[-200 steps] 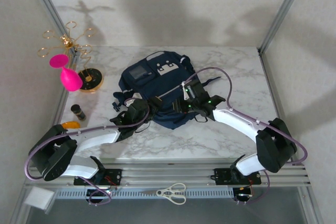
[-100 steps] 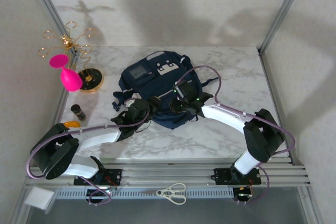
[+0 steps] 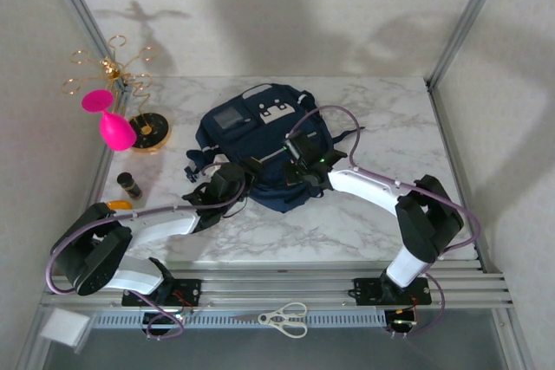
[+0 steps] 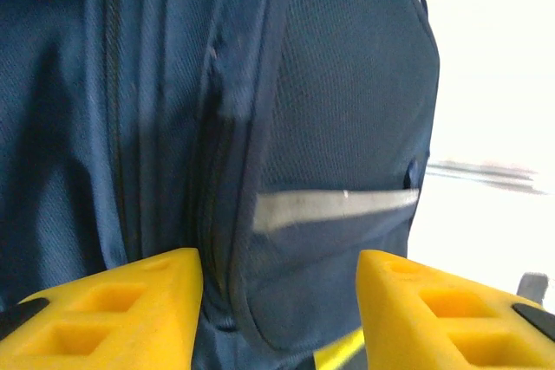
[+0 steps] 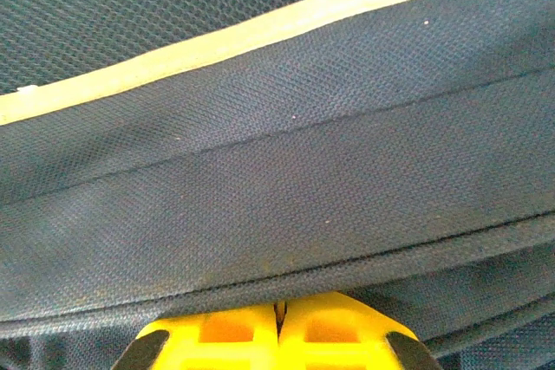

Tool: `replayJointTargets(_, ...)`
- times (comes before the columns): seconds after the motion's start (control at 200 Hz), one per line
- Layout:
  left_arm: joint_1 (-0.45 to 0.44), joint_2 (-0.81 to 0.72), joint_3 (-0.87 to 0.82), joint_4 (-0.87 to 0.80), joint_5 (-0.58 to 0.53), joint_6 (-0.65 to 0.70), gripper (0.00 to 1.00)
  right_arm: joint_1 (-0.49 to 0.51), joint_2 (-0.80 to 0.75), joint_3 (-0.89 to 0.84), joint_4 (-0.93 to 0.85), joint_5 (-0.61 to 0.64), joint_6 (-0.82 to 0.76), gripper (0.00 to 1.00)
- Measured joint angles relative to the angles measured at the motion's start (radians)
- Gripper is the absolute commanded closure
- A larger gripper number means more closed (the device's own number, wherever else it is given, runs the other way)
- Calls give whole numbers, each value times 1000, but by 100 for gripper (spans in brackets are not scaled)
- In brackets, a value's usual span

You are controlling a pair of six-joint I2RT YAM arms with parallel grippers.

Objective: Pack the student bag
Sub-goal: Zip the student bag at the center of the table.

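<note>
The student bag is lying crooked, and its seam is over the right gripper's fingertips [image 5: 282, 286]. Next, the right gripper moves back along the seam [image 3: 276, 183] before it pulls the zipper round.
The student bag [image 3: 256, 132], navy with grey patches, lies in the middle of the marble table [image 3: 390, 127]. My left gripper [image 3: 236, 181] is at its near left edge. In the left wrist view that gripper [image 4: 279, 301] is open, its yellow fingers [image 4: 121, 305] either side of the bag's front pocket and pale stripe [image 4: 338, 207]. My right gripper [image 3: 300, 167] rests on the bag's near right part. In the right wrist view it [image 5: 277, 322] is shut, its fingertips tucked against a seam of the navy fabric [image 5: 277, 188], with a thin dark sliver between them.
A gold wire stand [image 3: 113, 71] holding a pink glass [image 3: 111, 123] is at the far left. A small dark bottle [image 3: 129, 184] and an orange object [image 3: 117, 206] lie near the left arm. Scissors [image 3: 286, 318] sit on the front rail. Metal posts frame the back corners.
My right gripper has slid leftward across the bag, its forearm swinging in behind it. The left gripper has stayed at the bag's near left edge.
</note>
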Motion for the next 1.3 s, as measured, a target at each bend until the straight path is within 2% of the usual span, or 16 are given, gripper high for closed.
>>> replayJointTargets(0.16,123,0,-31,24,25,69,53,42,-27,-16,1,-16,-9,100)
replayJointTargets(0.32,272,4,-25,50,92,228,53,137,-16,-16,43,-38,55,100)
replayJointTargets(0.436,360,98,76,61,199,345,54,174,54,51,52,-48,109,100)
replayJointTargets(0.576,412,159,127,103,315,394,50,178,95,115,27,-21,163,100)
replayJointTargets(0.736,375,73,84,52,336,392,36,167,33,91,-6,5,171,100)
replayJointTargets(0.856,309,-75,-42,45,317,307,34,161,-31,30,-3,4,171,100)
replayJointTargets(0.946,216,-148,-101,23,282,227,39,153,-40,5,5,1,171,100)
replayJointTargets(1.122,72,-166,-126,25,192,77,44,153,-40,-19,42,-10,171,100)
replayJointTargets(1.302,16,-83,-66,35,141,-7,55,153,-39,-32,73,-19,170,100)
